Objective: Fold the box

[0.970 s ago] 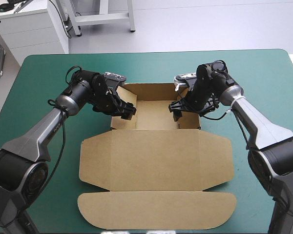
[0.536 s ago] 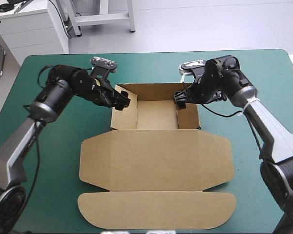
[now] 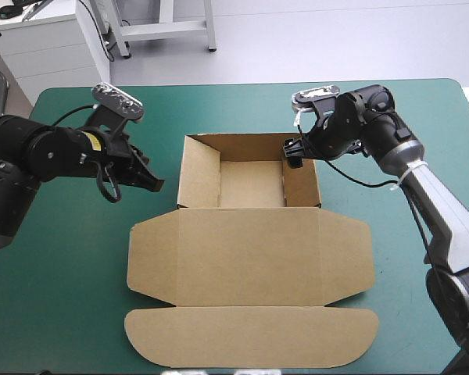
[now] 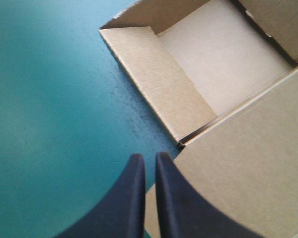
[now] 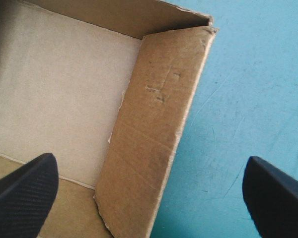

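The lid (image 3: pixel 248 256) is connected to the tray along a front crease (image 3: pixel 248 208). The lid will follow along, still spread open, when I pull the tray's side aside.
The brown box (image 3: pixel 250 184) stands at mid-table as an open tray with its walls raised. Its lid (image 3: pixel 250 258) lies flat toward the front, ending in a rounded flap (image 3: pixel 250 337). My left gripper (image 3: pixel 155 184) hovers over the teal-green cover just left of the tray, apart from it. In the left wrist view this gripper (image 4: pixel 149 159) is shut with nothing held, near the left wall (image 4: pixel 159 84). My right gripper (image 3: pixel 291 148) is at the far end of the right wall. In its wrist view the right gripper (image 5: pixel 149 159) is open, straddling that wall (image 5: pixel 159 114).
The teal-green cover (image 3: pixel 70 266) stretches to the left and right of the box. The rounded flap reaches close to the table's front edge. The table's far edge (image 3: pixel 242 83) runs a short way behind the tray.
My left gripper has drawn back leftward off the tray's left wall and its fingers have come together. The right gripper has shifted slightly outward at the right wall and stayed open.
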Robot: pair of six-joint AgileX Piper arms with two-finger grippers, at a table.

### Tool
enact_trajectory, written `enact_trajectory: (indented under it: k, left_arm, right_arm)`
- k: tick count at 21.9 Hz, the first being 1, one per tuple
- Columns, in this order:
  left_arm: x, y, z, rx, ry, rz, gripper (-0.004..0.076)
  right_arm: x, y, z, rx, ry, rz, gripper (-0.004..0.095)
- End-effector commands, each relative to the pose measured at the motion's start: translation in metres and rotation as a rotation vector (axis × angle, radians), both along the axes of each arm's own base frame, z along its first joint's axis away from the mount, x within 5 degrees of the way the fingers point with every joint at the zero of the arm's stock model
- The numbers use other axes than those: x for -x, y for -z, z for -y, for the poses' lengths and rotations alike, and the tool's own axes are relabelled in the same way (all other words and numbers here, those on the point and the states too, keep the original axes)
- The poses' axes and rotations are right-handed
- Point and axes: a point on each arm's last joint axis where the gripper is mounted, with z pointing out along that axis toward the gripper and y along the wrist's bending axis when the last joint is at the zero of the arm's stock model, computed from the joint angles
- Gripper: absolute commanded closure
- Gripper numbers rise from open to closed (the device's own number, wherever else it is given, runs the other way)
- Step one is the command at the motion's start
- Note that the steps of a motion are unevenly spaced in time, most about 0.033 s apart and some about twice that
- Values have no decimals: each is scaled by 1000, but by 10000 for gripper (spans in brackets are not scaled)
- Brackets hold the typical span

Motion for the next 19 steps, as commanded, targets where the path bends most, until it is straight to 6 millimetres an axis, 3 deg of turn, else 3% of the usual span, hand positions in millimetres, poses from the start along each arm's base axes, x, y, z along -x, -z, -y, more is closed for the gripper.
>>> enact_trajectory:
  k: [1, 5, 9, 13, 17, 19]
  left_arm:
    - [27, -11, -15, -33, -19, 34, 731]
    - [56, 27, -30, -75, -36, -42, 731]
    - [87, 87, -47, -76, -125, -106, 731]
    - [107, 116, -55, -57, -175, -151, 731]
    - [129, 128, -65, -31, -191, -130, 731]
    - [137, 125, -69, -1, -206, -101, 731]
  right_arm:
    - [6, -25, 4, -31, 3, 101, -5]
    - [-1, -15, 1, -23, 5, 75, -5]
    - [-21, 16, -7, -12, 18, 23, -5]
    - [-31, 33, -11, -3, 20, -10, 29]
    - [-42, 52, -12, -2, 45, -40, 264]
    - [-44, 55, -12, 0, 60, -42, 449]
